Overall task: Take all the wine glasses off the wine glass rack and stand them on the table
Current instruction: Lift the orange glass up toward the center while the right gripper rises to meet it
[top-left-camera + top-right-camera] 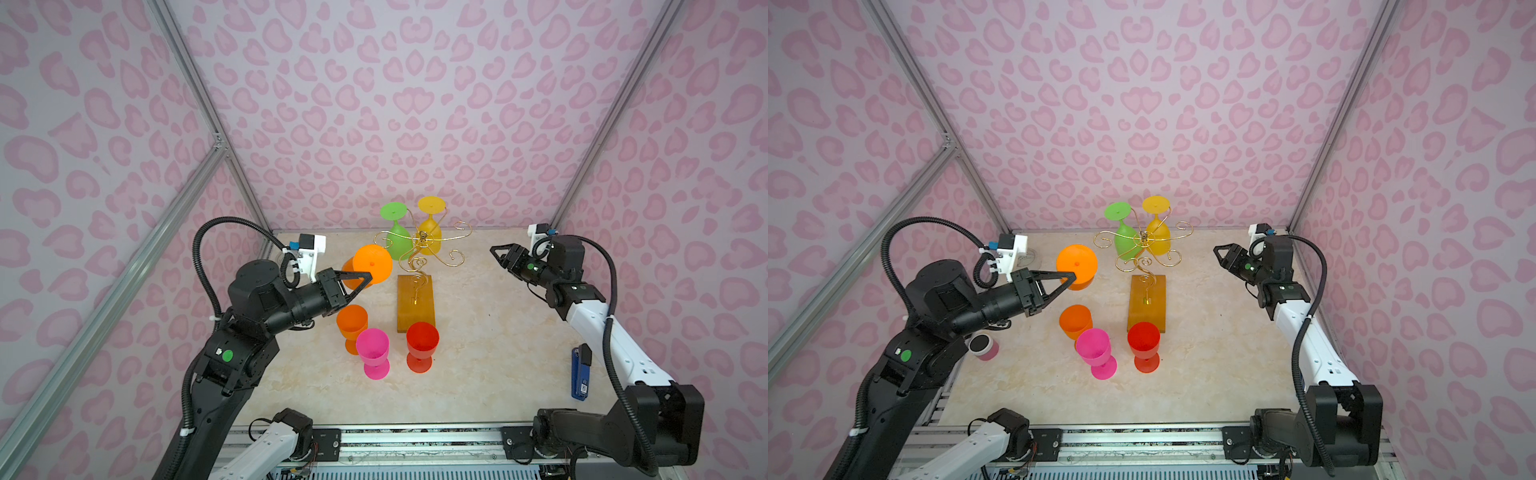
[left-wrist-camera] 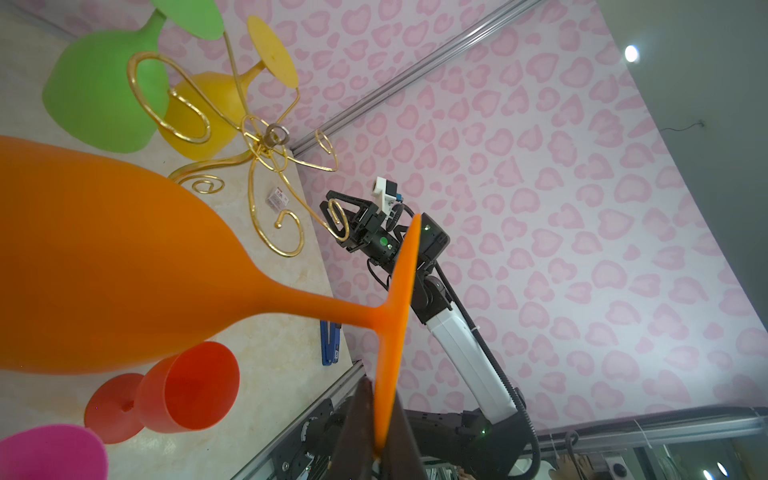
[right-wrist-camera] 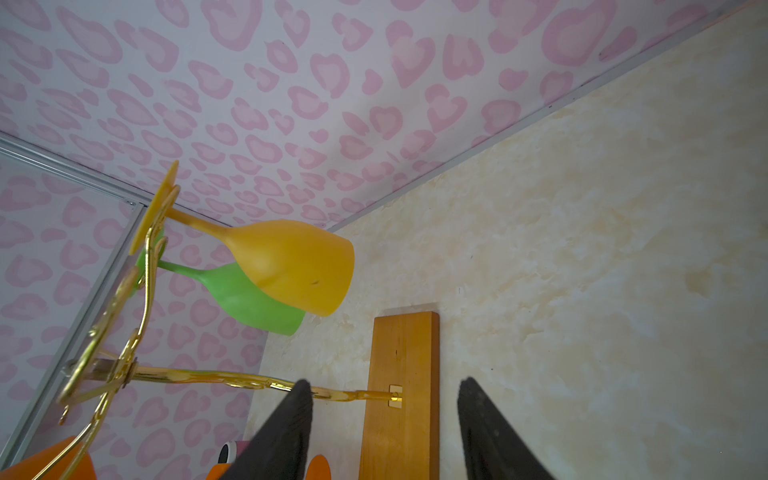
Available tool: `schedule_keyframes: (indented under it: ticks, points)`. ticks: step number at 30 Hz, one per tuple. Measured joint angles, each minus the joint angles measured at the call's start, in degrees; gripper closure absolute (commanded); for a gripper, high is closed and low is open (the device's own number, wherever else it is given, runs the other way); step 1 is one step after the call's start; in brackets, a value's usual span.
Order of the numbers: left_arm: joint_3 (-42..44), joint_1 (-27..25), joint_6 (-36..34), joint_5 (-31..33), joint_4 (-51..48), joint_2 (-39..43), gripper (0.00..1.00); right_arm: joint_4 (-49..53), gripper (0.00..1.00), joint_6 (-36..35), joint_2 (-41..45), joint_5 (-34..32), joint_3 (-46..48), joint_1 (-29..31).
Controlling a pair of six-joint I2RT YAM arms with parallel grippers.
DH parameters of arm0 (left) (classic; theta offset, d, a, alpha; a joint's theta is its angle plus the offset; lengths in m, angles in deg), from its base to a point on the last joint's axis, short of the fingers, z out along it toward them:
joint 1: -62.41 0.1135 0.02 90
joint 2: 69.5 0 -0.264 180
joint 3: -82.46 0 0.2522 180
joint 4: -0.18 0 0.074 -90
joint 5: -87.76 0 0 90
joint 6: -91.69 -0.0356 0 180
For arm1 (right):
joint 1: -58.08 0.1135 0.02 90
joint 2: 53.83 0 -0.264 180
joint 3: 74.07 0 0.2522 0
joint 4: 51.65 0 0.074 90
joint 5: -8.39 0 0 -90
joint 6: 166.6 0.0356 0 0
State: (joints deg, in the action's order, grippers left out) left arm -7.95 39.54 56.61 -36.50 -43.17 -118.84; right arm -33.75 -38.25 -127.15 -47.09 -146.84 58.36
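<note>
The orange wine glass's foot [image 1: 374, 261] is in the robot's left gripper and its bowl is free, so the right gripper keeps moving toward the bowl [image 2: 128, 256] and closes on its rim.
My left gripper [image 1: 368, 276] [image 1: 1073, 275] [image 2: 380, 440] is shut on the rim of the foot of an orange wine glass [image 1: 372, 264] [image 1: 1076, 262] [image 2: 104, 257]. The glass hangs upside down and tilted, just left of the wine glass rack [image 1: 422, 245] [image 1: 1142, 245] [image 2: 249, 137] and apart from its gold wire arms. The rack stands on a wooden base [image 1: 415, 301] [image 3: 401, 365]. A green glass [image 1: 397, 241] [image 3: 245, 299] and a yellow glass [image 1: 430, 237] [image 3: 291, 266] hang upside down on its far arms. My right gripper [image 1: 496, 251] [image 1: 1219, 251] [image 3: 386, 384] is open and empty, to the right of the rack.
Three glasses stand upright in front of the rack: orange [image 1: 352, 322], pink [image 1: 372, 347] and red [image 1: 422, 340]. A blue stapler [image 1: 580, 374] lies at the right edge. A small pink cup [image 1: 983, 345] sits under the left arm. Walls close in on three sides.
</note>
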Motion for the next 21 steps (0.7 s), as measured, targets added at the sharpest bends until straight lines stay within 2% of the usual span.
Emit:
schedule_keyframes:
  ticks: [5, 10, 16, 21]
  points:
    - [-6.71, 0.11, -3.78, -0.63, -0.2, 0.44, 0.98, -1.01, 0.45, 0.0, 4.7, -0.09, -0.31, 0.0]
    - [-5.62, 0.26, -2.56, -3.41, 10.67, -2.32, 0.98, -9.38, 0.45, 1.51, 10.32, 0.17, 2.95, 0.07]
    - [-1.99, -0.61, 7.56, -8.92, 33.99, -12.17, 0.98, -25.09, 0.42, 6.54, 11.13, 2.27, 5.33, 1.6]
    - [1.2, -2.47, 20.15, -12.76, 55.87, -20.13, 0.98, -43.76, 0.39, 15.28, 5.22, 5.7, 5.68, 3.02]
